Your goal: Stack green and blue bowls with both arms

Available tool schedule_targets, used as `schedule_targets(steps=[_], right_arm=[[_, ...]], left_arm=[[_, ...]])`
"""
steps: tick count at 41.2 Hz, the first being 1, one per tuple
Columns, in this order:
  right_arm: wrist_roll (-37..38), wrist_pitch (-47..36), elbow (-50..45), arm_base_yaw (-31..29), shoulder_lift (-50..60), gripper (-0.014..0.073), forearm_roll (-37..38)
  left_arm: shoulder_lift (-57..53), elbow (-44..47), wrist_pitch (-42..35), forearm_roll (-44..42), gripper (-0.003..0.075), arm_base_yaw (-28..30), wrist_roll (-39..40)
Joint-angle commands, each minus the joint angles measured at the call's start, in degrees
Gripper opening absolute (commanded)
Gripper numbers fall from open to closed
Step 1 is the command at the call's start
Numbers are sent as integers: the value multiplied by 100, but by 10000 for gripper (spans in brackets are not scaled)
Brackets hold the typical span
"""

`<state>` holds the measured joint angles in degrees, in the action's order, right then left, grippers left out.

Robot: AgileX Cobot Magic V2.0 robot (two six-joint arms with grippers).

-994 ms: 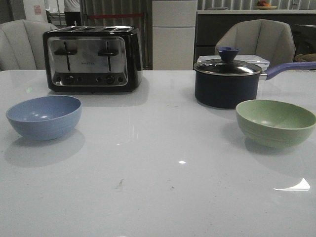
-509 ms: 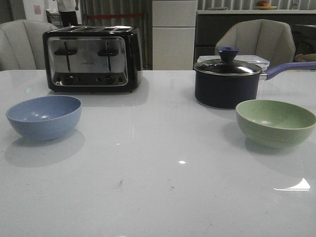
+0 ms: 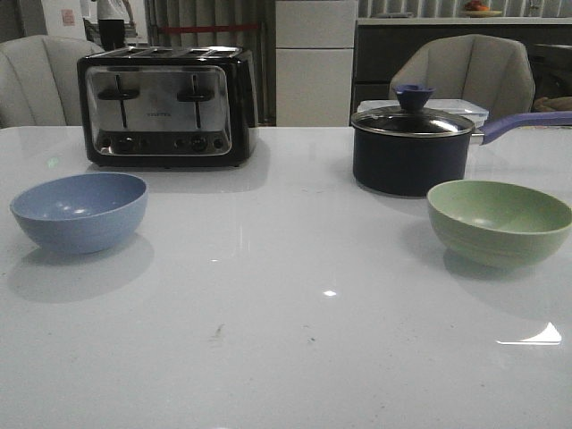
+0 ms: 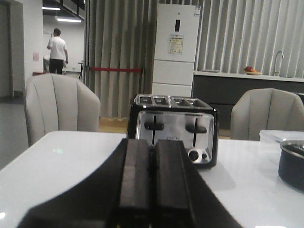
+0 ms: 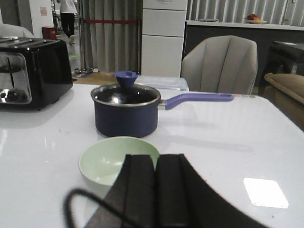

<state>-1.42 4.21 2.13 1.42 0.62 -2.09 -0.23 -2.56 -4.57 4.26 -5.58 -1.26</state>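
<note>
Next, my right gripper puts the green bowl down in the middle of the table (image 3: 273,299) before my left gripper stacks the blue bowl, because the green bowl is far from the blue bowl.
The dusty blue bowl (image 3: 79,211) stands upright at the left of the white table (image 3: 286,340) in the front view. The pale green bowl (image 3: 499,222) stands upright at the right, in front of the saucepan; in the right wrist view the green bowl (image 5: 109,160) lies just beyond my fingers. My right gripper (image 5: 155,156) is shut and empty, short of the bowl. My left gripper (image 4: 152,141) is shut and empty, pointing at the toaster; the blue bowl is out of its view. Neither arm shows in the front view.
A black and chrome toaster (image 3: 166,107) stands at the back left. A dark navy lidded saucepan (image 3: 411,147) with a purple handle stands at the back right, close behind the green bowl. Grey chairs (image 3: 465,76) stand beyond the table's far edge.
</note>
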Motion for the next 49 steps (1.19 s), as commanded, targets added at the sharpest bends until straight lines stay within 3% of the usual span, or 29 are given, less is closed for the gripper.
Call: schedule_targets(steps=[1, 18, 29, 35, 49], right_arm=[[-6, -142, 813, 11, 103, 56, 79], [-6, 2051, 3355, 11, -1298, 56, 79], [-6, 2927, 3578, 11, -2564, 56, 79], [-6, 3202, 3578, 11, -3135, 56, 79], [-6, 3274, 3578, 11, -4323, 61, 79]], left_arm=[[-104, -610, -416, -154, 97, 0, 25], [1227, -3317, 1942, -215, 97, 0, 25], [2423, -3685, 3322, -203, 97, 0, 25], [3030, -3685, 3612, -203, 97, 0, 25], [4056, -3685, 3473, -156, 99, 0, 25]])
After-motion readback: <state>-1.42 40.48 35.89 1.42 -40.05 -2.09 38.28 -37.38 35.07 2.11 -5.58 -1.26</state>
